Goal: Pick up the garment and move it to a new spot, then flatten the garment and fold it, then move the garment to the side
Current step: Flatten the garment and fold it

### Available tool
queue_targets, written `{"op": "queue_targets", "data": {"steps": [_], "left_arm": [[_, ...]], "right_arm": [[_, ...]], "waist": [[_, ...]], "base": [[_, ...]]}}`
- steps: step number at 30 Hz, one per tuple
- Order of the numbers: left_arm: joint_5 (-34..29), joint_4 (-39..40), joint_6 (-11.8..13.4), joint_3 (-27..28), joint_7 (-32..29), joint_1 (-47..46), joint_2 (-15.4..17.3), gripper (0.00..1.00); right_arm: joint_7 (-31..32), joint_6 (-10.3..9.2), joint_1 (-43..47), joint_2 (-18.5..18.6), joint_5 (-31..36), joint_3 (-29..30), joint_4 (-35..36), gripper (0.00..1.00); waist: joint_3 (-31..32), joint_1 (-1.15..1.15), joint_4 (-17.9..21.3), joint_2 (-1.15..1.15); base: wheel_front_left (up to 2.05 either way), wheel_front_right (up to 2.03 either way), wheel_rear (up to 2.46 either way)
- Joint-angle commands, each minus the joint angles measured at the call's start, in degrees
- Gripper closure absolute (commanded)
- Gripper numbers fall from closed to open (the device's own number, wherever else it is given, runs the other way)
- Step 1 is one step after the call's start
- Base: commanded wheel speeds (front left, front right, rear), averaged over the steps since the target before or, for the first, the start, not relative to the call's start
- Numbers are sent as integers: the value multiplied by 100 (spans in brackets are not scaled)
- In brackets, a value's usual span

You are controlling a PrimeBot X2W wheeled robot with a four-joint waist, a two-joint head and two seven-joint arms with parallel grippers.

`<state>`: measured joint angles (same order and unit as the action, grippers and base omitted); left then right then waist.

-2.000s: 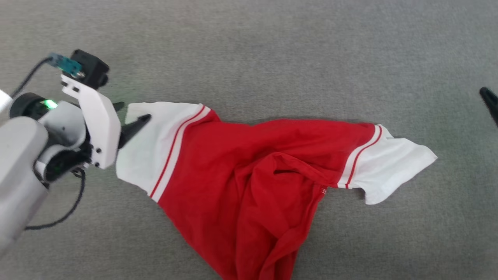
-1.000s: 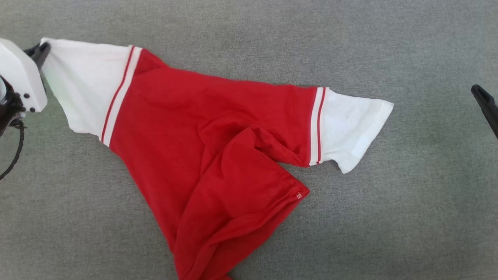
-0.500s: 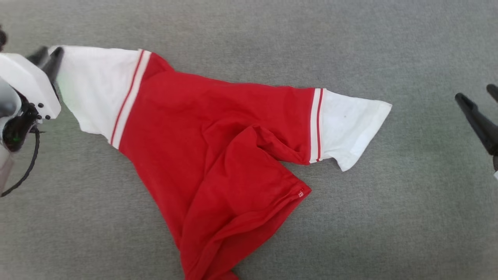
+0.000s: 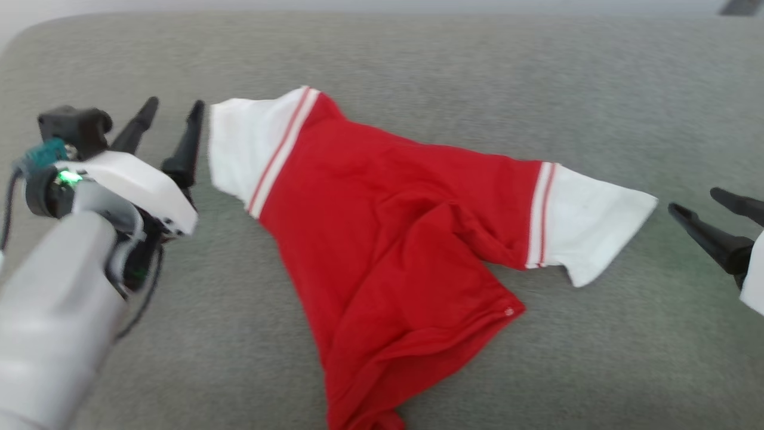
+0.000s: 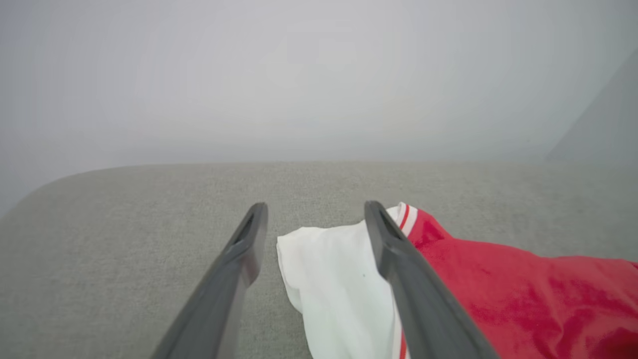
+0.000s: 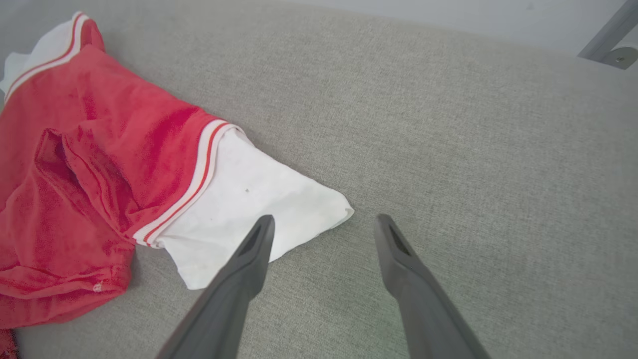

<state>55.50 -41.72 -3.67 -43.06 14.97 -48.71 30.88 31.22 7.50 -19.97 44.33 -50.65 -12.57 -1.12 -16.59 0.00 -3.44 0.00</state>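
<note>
The garment's lower body [image 4: 419, 319] will drop open and spread out when I lift both sleeves, because the hem's corner [image 4: 510, 310] lies free next to loose folds.
The garment [image 4: 388, 239], red with white sleeves and red-striped trim, lies rumpled on the grey cloth surface [image 4: 477, 77], its lower body folded over itself. My left gripper [image 4: 175, 104] is open just left of the left sleeve [image 4: 239, 143]. In the left wrist view that gripper [image 5: 315, 206] has the sleeve's edge [image 5: 334, 269] lying below and between its spread fingers, not pinched. My right gripper [image 4: 692, 200] is open a short way right of the right sleeve [image 4: 591, 221]. The right wrist view shows this gripper [image 6: 324, 219] hovering over that sleeve's corner [image 6: 249, 199].
The grey surface has a rounded far-left corner [image 4: 36, 30] and a far edge against a pale wall [image 5: 319, 75]. A metal bracket [image 6: 608, 45] stands beyond the far right edge. Bare cloth stretches to the right [image 6: 498, 174] and in front of the garment.
My left gripper has risen and moved away from the left sleeve, which lies on the surface. The right gripper has come nearer the right sleeve. The head camera has shifted.
</note>
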Motion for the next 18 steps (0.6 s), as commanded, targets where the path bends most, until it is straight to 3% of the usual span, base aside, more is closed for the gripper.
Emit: {"op": "queue_targets", "data": {"steps": [1,4,8,18], "left_arm": [[-363,363,197,333,24,445,-116,0],[-995,1153,399,1038,27,1027,-361,0],[-1697,1931,471,1653,26,1801,-764,0],[-2830,2524,365,2114,27,2617,-1495,0]], "right_arm": [[200,-2,-139,89,-70,-79,-90,0],[509,-2,-381,244,-122,-218,-250,0],[952,-2,-718,412,-198,-482,-493,0],[1651,-3,-1368,886,-168,-1358,-919,0]], "waist": [[48,0,-264,0],[3,0,-489,0],[-105,0,-761,0],[-393,0,-1236,0]], "base": [[0,0,0],[0,0,0],[0,0,0],[0,0,0]]}}
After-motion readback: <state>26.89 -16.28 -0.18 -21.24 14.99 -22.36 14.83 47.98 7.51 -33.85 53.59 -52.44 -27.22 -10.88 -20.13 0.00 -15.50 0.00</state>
